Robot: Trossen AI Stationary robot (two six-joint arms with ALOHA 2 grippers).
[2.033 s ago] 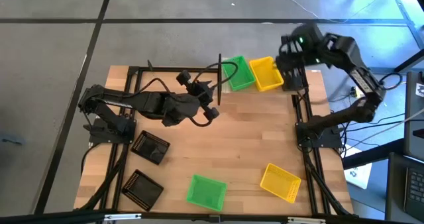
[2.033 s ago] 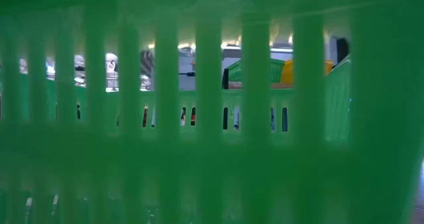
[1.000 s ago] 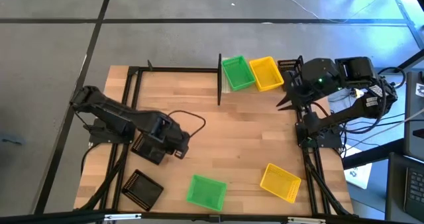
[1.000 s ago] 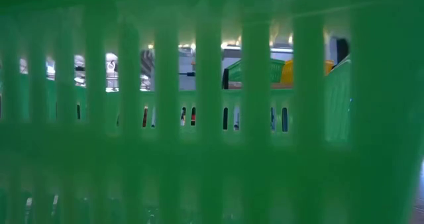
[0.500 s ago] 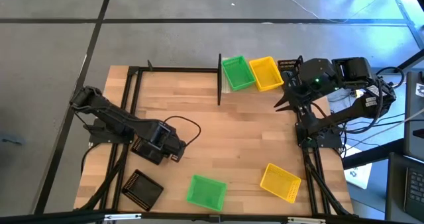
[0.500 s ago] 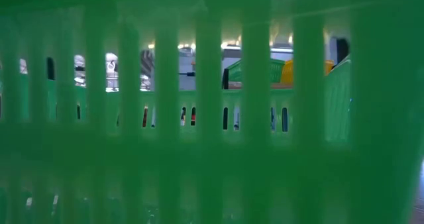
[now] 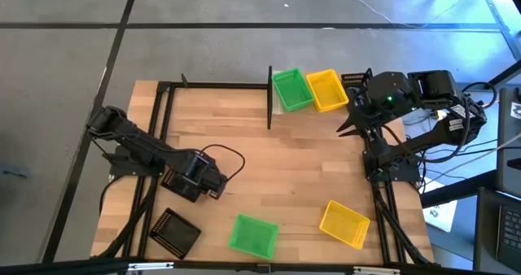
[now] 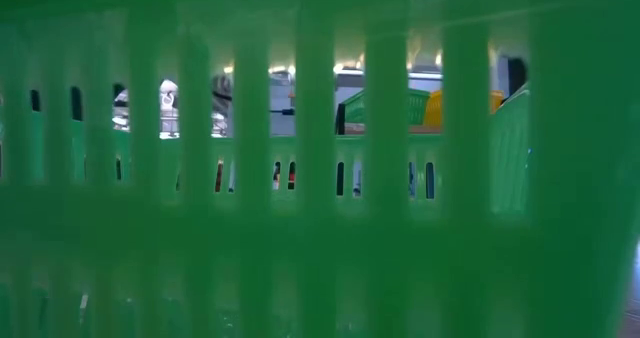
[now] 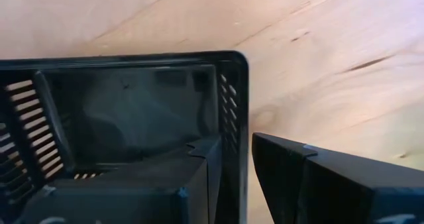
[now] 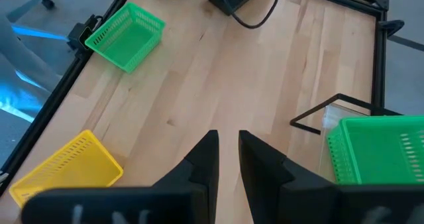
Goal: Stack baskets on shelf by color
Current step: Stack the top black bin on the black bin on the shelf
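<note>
The black basket (image 7: 179, 186) between my left gripper's open fingers is a long way from the shelf's black basket, so the robot should grip it and put it down in the table's middle (image 7: 274, 164) for the right gripper.
My left gripper (image 7: 205, 185) (image 9: 235, 148) is down at a black basket (image 7: 179, 181) near the table's left edge, open around its wall. My right gripper (image 7: 346, 120) (image 10: 227, 141) hovers in front of the shelf (image 10: 331, 118), touching nothing, its fingers a narrow gap apart. On the shelf at the far edge sit a green basket (image 7: 291, 89), a yellow basket (image 7: 327, 89) and a black one (image 7: 352, 80) partly behind the right arm. On the tabletop lie another black basket (image 7: 172, 230), a green one (image 7: 252, 234) and a yellow one (image 7: 343, 224). My left gripper is open astride the black basket's side wall next to a corner (image 9: 235, 118). One finger (image 9: 132, 191) is inside the basket and the other finger (image 9: 318, 177) is outside it. The fingers come from above and the basket sits on the table.
Black frame rails (image 7: 155, 145) run along the table's left, right and far edges. A green basket wall (image 8: 320, 228) stands right before the low camera and blocks most of that view. Bare wood (image 7: 301, 169) lies in the table's middle.
My left gripper has moved a long way down and toward the table's left and near edges, settling onto the black basket. The basket has not moved, but the right arm has moved.
</note>
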